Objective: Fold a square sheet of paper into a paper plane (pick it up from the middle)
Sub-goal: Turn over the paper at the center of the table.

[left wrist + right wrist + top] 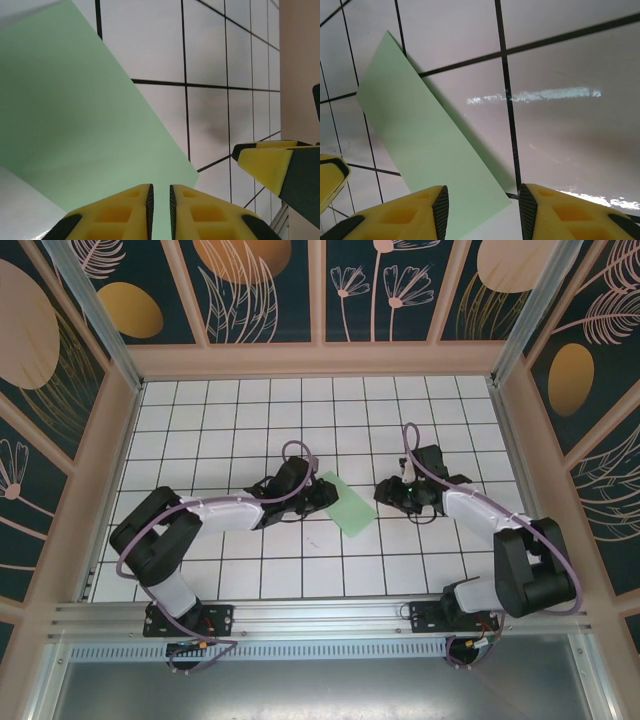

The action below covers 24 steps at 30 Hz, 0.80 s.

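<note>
The robot's right gripper should move away because the sheet of paper slants (350, 508) toward it, while the left gripper grabs the corner (374, 515) beside it and pulls that corner back.
The rectangular sheet of paper (347, 503) is pale green and lies on the white grid table as a long slanted oblong. In the right wrist view the sheet of paper (420, 135) casts a shadow along its right edge. My left gripper (322, 494) is at the sheet's left edge. In the left wrist view, that gripper (161, 200) has its jaws only a narrow gap apart, with green paper (75, 110) showing in the gap. My right gripper (386, 491) is just right of the sheet. It (482, 210) stands open, with the sheet's near corner below its jaws.
The wooden frame wall (320, 360) rings the tiled table (300, 570). The right gripper's yellow fingertip (265, 165) shows close by in the left wrist view. The left gripper's fingertip (330, 175) shows at the left edge of the right wrist view. Both arms reach in from the near rail.
</note>
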Each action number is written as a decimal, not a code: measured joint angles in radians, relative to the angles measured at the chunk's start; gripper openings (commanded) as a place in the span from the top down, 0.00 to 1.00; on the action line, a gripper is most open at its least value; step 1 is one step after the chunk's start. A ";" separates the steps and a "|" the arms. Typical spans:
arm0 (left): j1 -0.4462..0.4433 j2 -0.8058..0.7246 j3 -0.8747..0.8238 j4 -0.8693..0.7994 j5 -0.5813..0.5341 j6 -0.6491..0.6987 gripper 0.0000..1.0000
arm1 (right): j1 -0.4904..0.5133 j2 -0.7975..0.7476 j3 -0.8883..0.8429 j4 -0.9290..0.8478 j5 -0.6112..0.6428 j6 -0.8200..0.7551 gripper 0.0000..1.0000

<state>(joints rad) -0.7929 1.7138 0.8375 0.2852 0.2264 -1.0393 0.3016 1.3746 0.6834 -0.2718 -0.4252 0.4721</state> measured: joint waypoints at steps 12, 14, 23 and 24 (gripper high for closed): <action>-0.100 0.089 0.254 -0.272 -0.119 0.101 0.54 | -0.073 0.020 -0.072 0.068 -0.109 0.006 0.54; -0.140 0.117 0.352 -0.360 -0.183 0.151 0.52 | -0.162 0.008 -0.082 0.076 -0.124 0.009 0.53; -0.324 0.348 0.750 -0.775 -0.448 0.362 0.32 | -0.479 -0.063 -0.151 0.134 -0.229 0.029 0.53; -0.340 0.377 0.782 -0.811 -0.472 0.381 0.31 | -0.499 -0.067 -0.162 0.135 -0.233 0.031 0.53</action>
<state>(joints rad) -1.1328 2.0903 1.6199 -0.5259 -0.2455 -0.6579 -0.1970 1.3075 0.5213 -0.1371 -0.6586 0.5034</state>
